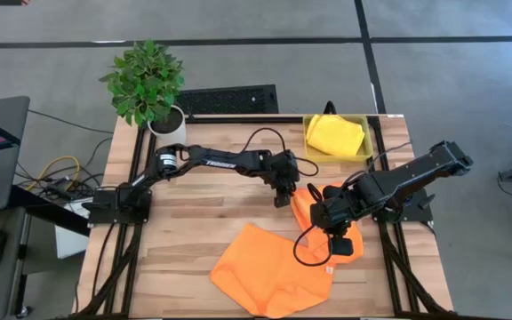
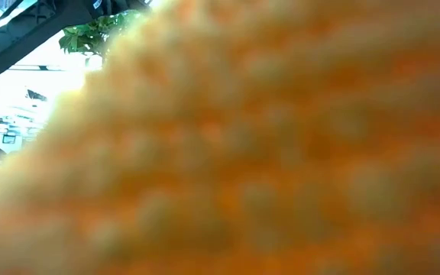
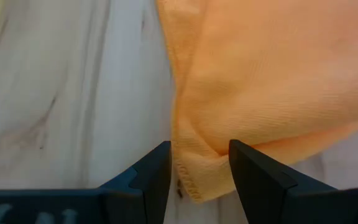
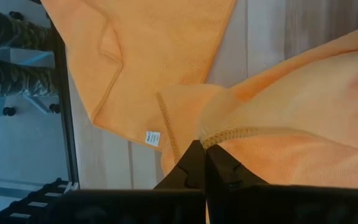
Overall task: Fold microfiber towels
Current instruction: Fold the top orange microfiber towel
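The raised orange towel (image 1: 349, 242) is showing slack folds (image 3: 213, 149) by its hemmed corner, so it will spread out into a wide sheet when I lift and carry it.
My right gripper (image 1: 320, 216) (image 4: 202, 146) is shut on an orange microfiber towel (image 1: 302, 204) and holds part of it up near the table's middle right. My left gripper (image 1: 284, 194) (image 3: 199, 149) is open and low over the table. Its fingers stand on either side of that towel's hemmed corner (image 3: 194, 183). A second orange towel (image 1: 269, 271) (image 4: 154, 56) with a white label lies spread on the table toward the near edge. A yellow towel (image 1: 334, 135) lies in the yellow bin (image 1: 367, 120). In the low view, orange cloth (image 2: 266, 153) fills nearly the whole picture. My right gripper pinches the orange towel's stitched hem (image 4: 229, 134) between its two shut fingers, coming from above and pointing steeply down. The cloth is raised at the hold and drapes slack away from it toward the table. One layer or several, I cannot tell. My left gripper has the towel's corner between its open fingers; whether they touch the cloth, I cannot tell.
A potted plant (image 1: 149, 84) stands at the far left corner of the wooden table (image 1: 194, 231). The yellow bin stands at the far right. Bare wood lies on the left half of the table and in front of my left arm.
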Controlling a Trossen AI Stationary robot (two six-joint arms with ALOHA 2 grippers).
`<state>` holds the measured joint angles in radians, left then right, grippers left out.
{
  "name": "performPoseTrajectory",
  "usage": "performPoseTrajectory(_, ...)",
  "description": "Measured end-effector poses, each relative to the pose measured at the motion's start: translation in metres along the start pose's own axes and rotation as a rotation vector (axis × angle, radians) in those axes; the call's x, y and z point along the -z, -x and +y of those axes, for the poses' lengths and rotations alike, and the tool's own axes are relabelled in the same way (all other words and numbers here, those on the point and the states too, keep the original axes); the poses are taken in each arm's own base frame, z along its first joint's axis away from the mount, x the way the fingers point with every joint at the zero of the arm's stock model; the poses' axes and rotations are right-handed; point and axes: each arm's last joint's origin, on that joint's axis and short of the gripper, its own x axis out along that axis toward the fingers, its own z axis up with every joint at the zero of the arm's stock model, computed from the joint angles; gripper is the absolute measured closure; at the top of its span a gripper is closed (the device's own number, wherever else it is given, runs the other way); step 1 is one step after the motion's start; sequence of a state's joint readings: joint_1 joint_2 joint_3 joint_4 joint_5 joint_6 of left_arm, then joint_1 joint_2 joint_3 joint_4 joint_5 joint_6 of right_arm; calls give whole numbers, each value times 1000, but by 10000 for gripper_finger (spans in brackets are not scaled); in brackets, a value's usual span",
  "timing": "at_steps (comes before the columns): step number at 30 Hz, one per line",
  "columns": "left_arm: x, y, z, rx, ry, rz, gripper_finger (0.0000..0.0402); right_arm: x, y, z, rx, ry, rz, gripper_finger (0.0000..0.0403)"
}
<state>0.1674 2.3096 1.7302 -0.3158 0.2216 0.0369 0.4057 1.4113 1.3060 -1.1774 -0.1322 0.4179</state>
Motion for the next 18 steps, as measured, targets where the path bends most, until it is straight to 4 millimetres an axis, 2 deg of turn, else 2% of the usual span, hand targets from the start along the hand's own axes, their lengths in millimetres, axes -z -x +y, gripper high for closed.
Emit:
performPoseTrajectory(8,-6,2,2,-30,-4,-53,249,0,0,0,1,0,3,394)
performPoseTrajectory(18,1,0,-2,12,-21,9,249,2,0,-1,8,-3,18,394)
